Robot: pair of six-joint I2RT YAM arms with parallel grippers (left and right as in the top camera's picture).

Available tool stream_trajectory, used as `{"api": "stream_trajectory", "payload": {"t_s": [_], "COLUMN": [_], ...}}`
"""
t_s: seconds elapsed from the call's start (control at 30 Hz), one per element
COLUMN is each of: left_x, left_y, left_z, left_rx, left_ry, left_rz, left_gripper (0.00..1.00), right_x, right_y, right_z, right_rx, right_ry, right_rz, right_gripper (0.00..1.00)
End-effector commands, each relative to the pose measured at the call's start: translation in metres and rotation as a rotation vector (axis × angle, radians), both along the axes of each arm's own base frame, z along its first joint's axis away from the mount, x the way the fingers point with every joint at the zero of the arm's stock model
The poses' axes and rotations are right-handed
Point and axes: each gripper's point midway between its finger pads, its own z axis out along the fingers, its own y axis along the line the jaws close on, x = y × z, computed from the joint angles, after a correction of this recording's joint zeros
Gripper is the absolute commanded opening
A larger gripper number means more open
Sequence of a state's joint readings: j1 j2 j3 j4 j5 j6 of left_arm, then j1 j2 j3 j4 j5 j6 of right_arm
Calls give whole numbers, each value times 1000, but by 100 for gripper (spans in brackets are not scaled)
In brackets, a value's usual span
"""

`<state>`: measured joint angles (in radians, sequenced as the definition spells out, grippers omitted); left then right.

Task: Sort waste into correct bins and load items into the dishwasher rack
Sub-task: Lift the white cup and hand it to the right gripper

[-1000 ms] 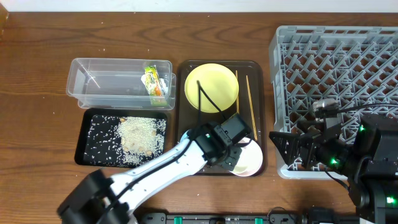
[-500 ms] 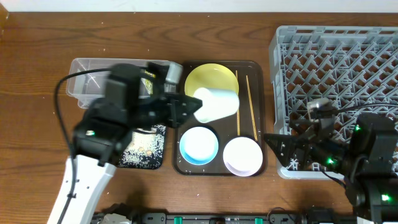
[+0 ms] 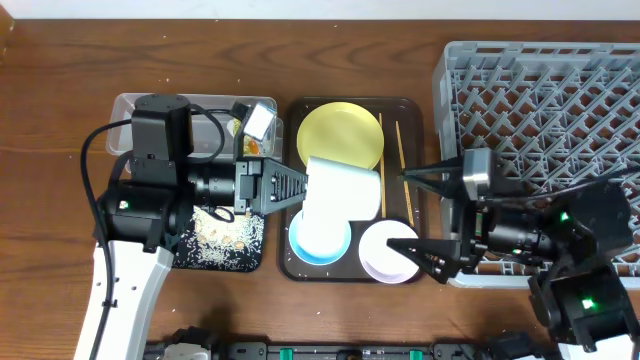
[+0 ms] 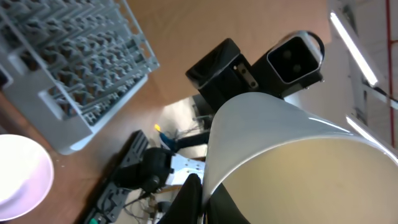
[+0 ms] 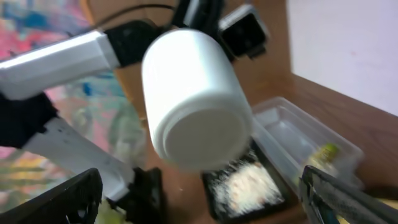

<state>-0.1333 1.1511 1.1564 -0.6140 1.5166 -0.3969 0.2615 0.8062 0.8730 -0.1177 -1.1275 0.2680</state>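
Observation:
The robot's left gripper has the white cup (image 3: 313,182) by its rim, a long way from the grey rack, so next the right gripper takes the cup's base (image 3: 376,193) and puts the cup on the rack.
My left gripper (image 3: 300,186) is shut on the rim of a white cup (image 3: 341,190) and holds it on its side in the air over the brown tray; in the left wrist view the cup (image 4: 298,155) fills the frame beside my jaws (image 4: 205,202). My right gripper (image 3: 414,212) is open wide and empty, just right of the cup, which faces it base first (image 5: 199,106). The yellow plate (image 3: 340,133), the blue bowl (image 3: 318,238) partly under the cup, the pinkish-white bowl (image 3: 388,257) and two chopsticks (image 3: 400,160) lie on the tray. The wrapper (image 3: 250,146) is in the clear tub (image 3: 150,125).
The black tray (image 3: 240,262) with rice lies in front of the tub, partly hidden by my left arm. The grey rack (image 3: 545,110) stands at the right, behind my right arm. The brown tray (image 3: 292,150) sits in the middle.
My left arm has lifted the cup off the tray and brought it forward over the blue bowl. My right gripper has swung left over the tray with its jaws spread.

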Motion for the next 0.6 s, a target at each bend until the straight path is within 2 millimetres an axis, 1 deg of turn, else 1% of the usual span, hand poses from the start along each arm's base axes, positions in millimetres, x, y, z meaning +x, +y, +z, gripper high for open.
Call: {"api": "stream_trajectory", "payload": {"t_s": [0.0,0.1,0.2,0.23,0.27,0.3,0.33,0.37,0.43,0.5,0.57], "left_x": [-10,-10,-9,-9,-9,-9,-9,-9,-9,-9,-9], "left_y": [-3,-3,-3,-3,-3,-3,-3,-3,-3,-3,-3], "left_z": [9,9,7,7,7,7,7,6,6,6,6], "left_rx": [-35,-35,-28,-28,-28,-28,-28,-28,-28,-28,-28], "left_ry": [-5,-5,-4,-4,-4,-4,-4,-3,-3,-3,-2], "left_rz": [-58,-57,-50,-50,-50,-49,-49,-49,-49,-49,-49], "left_gripper": [6,6,6,6,6,6,7,7,7,7,7], "right_x": [4,9,11,11,12,12,13,14,14,14,13], "right_y": [18,35,48,52,55,57,58,59,59,59,59], "right_z": [-3,-6,-4,-2,-1,0,1,2,4,7,9], "right_rx": [22,25,44,52,60,66,71,76,80,88,92], "right_ry": [123,135,129,126,122,119,119,116,105,89,79], "right_rz": [24,44,87,98,108,114,118,118,118,120,125], "right_gripper": [99,99,94,89,81,77,75,75,81,89,93]}}
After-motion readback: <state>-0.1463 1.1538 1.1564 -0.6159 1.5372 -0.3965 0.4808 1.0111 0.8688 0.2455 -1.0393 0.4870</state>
